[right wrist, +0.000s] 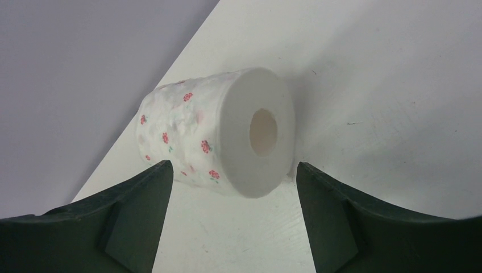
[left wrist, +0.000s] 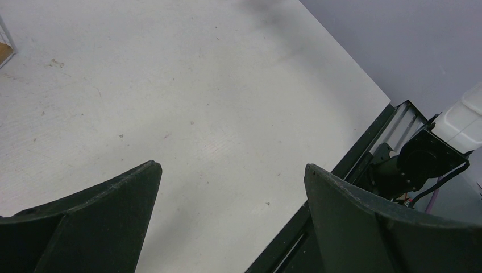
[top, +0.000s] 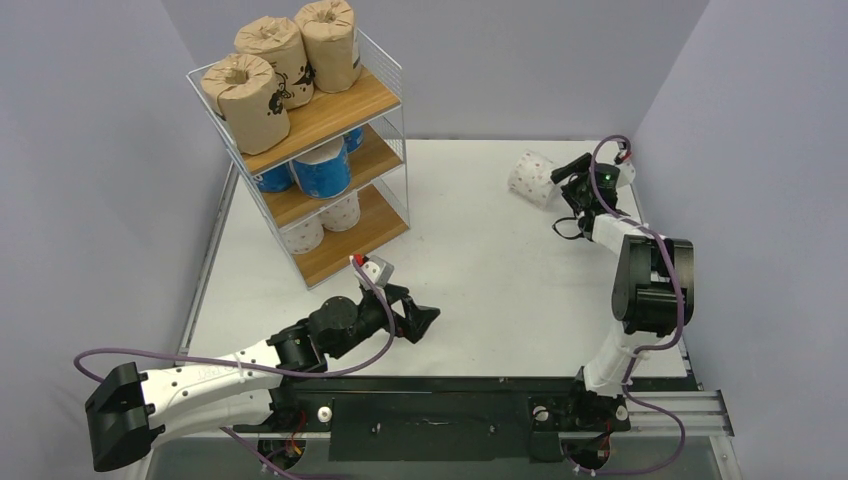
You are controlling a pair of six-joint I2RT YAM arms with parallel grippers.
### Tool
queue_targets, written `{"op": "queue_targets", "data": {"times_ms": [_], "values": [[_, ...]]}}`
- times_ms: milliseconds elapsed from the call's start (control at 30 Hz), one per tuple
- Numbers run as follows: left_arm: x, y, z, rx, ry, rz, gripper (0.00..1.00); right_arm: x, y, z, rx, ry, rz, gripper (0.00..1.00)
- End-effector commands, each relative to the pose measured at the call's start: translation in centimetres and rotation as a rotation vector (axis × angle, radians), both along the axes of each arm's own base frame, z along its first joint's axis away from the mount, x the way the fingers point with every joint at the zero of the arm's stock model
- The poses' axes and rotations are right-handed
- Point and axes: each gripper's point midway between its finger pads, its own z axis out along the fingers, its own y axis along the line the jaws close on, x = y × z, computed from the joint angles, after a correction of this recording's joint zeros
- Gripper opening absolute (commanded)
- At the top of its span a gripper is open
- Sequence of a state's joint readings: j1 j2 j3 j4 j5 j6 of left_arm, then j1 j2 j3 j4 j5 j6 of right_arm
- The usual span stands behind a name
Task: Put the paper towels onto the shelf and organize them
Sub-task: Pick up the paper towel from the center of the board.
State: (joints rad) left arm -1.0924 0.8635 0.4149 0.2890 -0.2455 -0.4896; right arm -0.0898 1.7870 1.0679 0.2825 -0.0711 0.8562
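Observation:
My right gripper will carry the white roll (top: 533, 178), and the roll will follow by its pinched side and turn upright, because the roll's open core hole (right wrist: 263, 132) faces this gripper.
The shelf (top: 372, 97) stands at the back left of the table. Three brown-wrapped paper towels (top: 248, 100) fill its top board, blue-wrapped rolls (top: 322, 172) the middle, white ones (top: 341, 212) the bottom. One white roll with small red flowers (top: 531, 178) (right wrist: 219, 132) lies on its side at the back right, its core hole facing my right gripper (top: 572, 175) (right wrist: 232, 166). That gripper is open, just short of the roll, its fingertips level with the roll's near end. My left gripper (top: 422, 322) (left wrist: 232, 166) is open and empty over bare table in front of the shelf.
Grey walls close in the table at the back and on both sides. The black base rail (top: 430, 400) runs along the near edge, and the right arm's base (left wrist: 418, 162) shows in the left wrist view. A corner of the shelf's bottom board (left wrist: 4, 52) shows at far left.

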Motion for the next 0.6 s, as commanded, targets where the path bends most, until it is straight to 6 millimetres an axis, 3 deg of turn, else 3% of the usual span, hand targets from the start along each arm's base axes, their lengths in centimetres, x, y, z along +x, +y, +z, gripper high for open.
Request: {"op": "queue_targets", "data": {"times_ms": [0, 267, 567], "values": [[-0.1, -0.6, 1.6, -0.051, -0.024, -0.01, 0.97, 2.6, 0.7, 1.7, -0.002, -0.08, 0.06, 0.76], [0.3, -0.8, 1.2, -0.041, -0.023, 0.009, 0.97, 4.7, 1.4, 1.6, 0.046, -0.123, 0.106, 0.78], [0.6, -0.9, 1.1, -0.03, -0.038, 0.024, 0.97, 5.9, 2.1, 0.8, 0.107, -0.175, 0.15, 0.68]]}}
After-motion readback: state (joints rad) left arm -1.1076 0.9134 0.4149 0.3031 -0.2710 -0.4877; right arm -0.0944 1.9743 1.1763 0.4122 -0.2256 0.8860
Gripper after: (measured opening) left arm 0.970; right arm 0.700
